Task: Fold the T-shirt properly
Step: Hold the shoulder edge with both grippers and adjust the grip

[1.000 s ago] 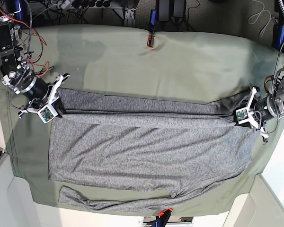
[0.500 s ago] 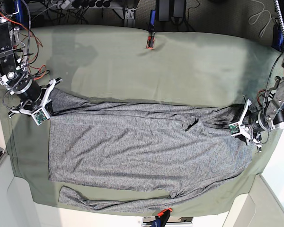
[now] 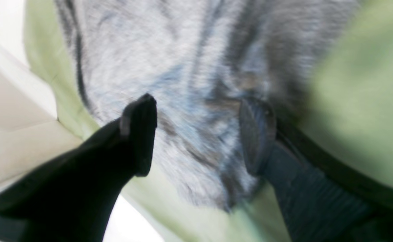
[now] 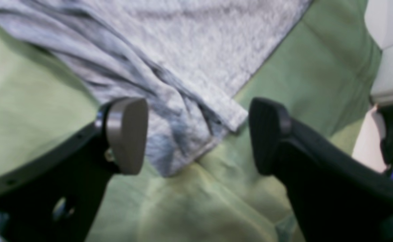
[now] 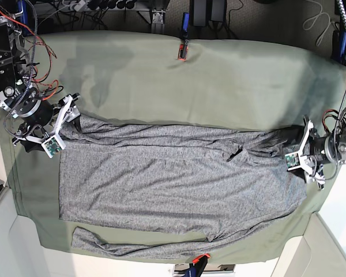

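My left gripper should grab the band farther in and pull (image 5: 277,142) it tight against my right gripper, because the T-shirt's folded band lies bunched (image 5: 258,146) near the T-shirt's end.
The heather-grey T-shirt (image 5: 179,184) lies flat across the olive-green table cloth (image 5: 219,86). Its upper edge is folded down in a loose, wrinkled band, and one long sleeve (image 5: 138,249) lies along the front. My right gripper (image 5: 66,124) is open at the shirt's upper left corner. In the right wrist view, the open right gripper (image 4: 198,134) has the shirt corner (image 4: 196,111) lying on the cloth between its pads. My left gripper (image 5: 300,149) is open at the shirt's right end. The left wrist view is blurred and shows the left gripper (image 3: 198,134) open over bunched grey fabric (image 3: 189,84).
A red-tipped clip (image 5: 183,51) sits at the table's back edge and another (image 5: 200,258) at the front edge. Cables and dark equipment (image 5: 205,11) line the back. White surfaces (image 5: 311,254) border the front corners.
Both grippers held the folded upper band taut a second ago. They have since opened and let it go. The band now lies slack and wrinkled, and both arms have moved slightly toward the front.
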`<act>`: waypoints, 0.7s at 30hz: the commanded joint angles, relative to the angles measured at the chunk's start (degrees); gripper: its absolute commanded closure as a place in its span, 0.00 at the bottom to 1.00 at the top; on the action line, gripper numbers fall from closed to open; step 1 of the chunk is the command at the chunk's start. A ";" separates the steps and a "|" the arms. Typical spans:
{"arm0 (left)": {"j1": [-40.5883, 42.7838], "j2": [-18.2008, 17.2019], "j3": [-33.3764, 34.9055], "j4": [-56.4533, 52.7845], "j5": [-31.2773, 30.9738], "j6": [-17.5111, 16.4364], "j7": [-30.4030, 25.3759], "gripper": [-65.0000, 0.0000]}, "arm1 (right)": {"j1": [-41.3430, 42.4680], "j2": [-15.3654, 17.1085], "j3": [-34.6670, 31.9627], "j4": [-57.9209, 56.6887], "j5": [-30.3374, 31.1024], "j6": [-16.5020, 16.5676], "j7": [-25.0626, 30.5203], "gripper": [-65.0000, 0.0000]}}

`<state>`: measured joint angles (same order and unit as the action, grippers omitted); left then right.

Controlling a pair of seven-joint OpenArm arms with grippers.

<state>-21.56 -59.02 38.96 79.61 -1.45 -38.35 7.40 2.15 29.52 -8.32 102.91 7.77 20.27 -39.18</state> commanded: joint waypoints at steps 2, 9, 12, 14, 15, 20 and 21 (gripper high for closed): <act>1.53 -2.73 -0.68 3.74 -0.07 0.46 1.95 0.37 | -0.24 0.76 0.46 2.40 0.46 3.28 0.35 0.31; 9.38 -0.48 -0.68 2.34 11.02 15.56 2.14 0.37 | -4.87 0.76 -3.04 2.40 -3.43 4.81 0.33 0.31; 9.38 2.05 -0.68 0.09 13.75 15.15 -1.99 0.37 | -4.72 0.76 -5.27 1.95 -9.33 2.16 0.59 0.31; 9.35 3.98 -0.68 -1.66 15.26 14.51 -2.01 0.37 | -4.70 0.76 -6.45 0.11 -11.85 2.19 0.59 0.31; 9.33 4.76 -0.68 -2.78 16.31 14.88 -2.05 0.37 | -4.66 0.76 -7.19 -1.07 -12.90 2.14 0.61 0.31; 7.93 7.08 -0.68 -7.78 19.34 16.63 -5.95 0.37 | -3.48 0.79 -12.04 -3.96 -19.82 -3.32 0.76 0.31; 7.41 7.13 -0.68 -8.33 19.28 16.65 -7.04 0.37 | -2.99 0.79 -12.85 -4.24 -20.48 -4.37 0.76 0.31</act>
<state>-13.26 -51.29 38.54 71.09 17.41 -21.65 -0.14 -1.26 29.52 -21.47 98.48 -12.45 15.97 -37.74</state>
